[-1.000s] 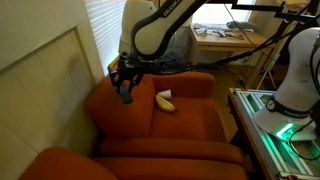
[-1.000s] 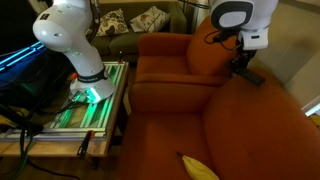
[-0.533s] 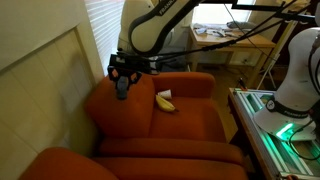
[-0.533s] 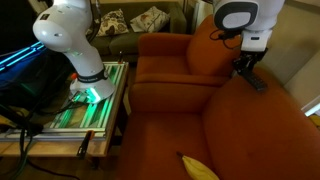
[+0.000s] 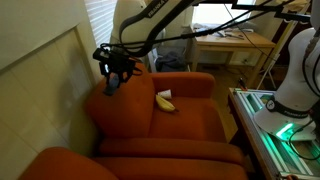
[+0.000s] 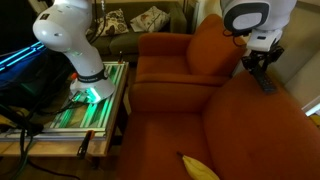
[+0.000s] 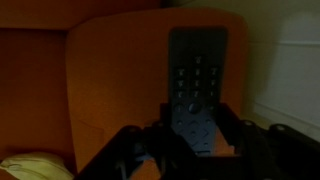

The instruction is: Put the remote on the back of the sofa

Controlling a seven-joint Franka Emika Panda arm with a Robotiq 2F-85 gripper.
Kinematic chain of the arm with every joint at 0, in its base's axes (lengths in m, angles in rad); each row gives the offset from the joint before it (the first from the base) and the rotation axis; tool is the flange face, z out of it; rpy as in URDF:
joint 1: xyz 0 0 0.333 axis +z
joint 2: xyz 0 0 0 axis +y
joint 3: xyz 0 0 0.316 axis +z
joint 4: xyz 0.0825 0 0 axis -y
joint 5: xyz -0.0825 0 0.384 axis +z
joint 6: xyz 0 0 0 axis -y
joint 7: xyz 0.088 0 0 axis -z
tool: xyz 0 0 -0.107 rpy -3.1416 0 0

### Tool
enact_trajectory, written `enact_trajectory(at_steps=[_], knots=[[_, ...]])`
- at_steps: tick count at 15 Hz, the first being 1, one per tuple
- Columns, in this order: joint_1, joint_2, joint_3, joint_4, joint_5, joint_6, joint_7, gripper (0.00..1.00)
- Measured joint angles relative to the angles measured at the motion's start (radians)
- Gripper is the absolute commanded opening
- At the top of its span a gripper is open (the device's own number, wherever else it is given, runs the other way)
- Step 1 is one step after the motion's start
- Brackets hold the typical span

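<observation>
I should keep easing the remote (image 6: pixel 264 81) toward the wall and down until it rests on the top edge of the sofa's back (image 6: pixel 284 90), since it runs along that edge.
My gripper (image 5: pixel 113 74) is shut on the dark remote (image 7: pixel 196 80), holding it by one end. In the wrist view the remote sticks out ahead of the jaws (image 7: pixel 190 135), buttons facing the camera, over the orange-red padded back of the sofa (image 7: pixel 120 70). In both exterior views the gripper hangs over the top edge of the backrest (image 5: pixel 105 100), near the wall side; the remote (image 6: pixel 266 80) shows as a dark bar just above the rounded top (image 6: pixel 250 100).
A yellow banana (image 5: pixel 164 101) lies on the seat cushion, and also shows in the wrist view (image 7: pixel 30 168) and low in an exterior view (image 6: pixel 200 167). A pale wall (image 5: pixel 40 70) stands close behind the backrest. My own white base (image 6: pixel 75 40) and a lit tray (image 6: pixel 85 105) stand beside the sofa.
The gripper has carried the remote a little farther away from the banana, toward the wall, staying above the top of the backrest.
</observation>
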Motion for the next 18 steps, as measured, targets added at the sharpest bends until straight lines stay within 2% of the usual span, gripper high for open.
enact_trajectory(at_steps=[8,18], knots=[[0.002,0.103,-0.009,0.146,-0.015,0.000,0.018,0.26],[0.023,0.184,-0.051,0.239,-0.030,0.000,0.022,0.26]])
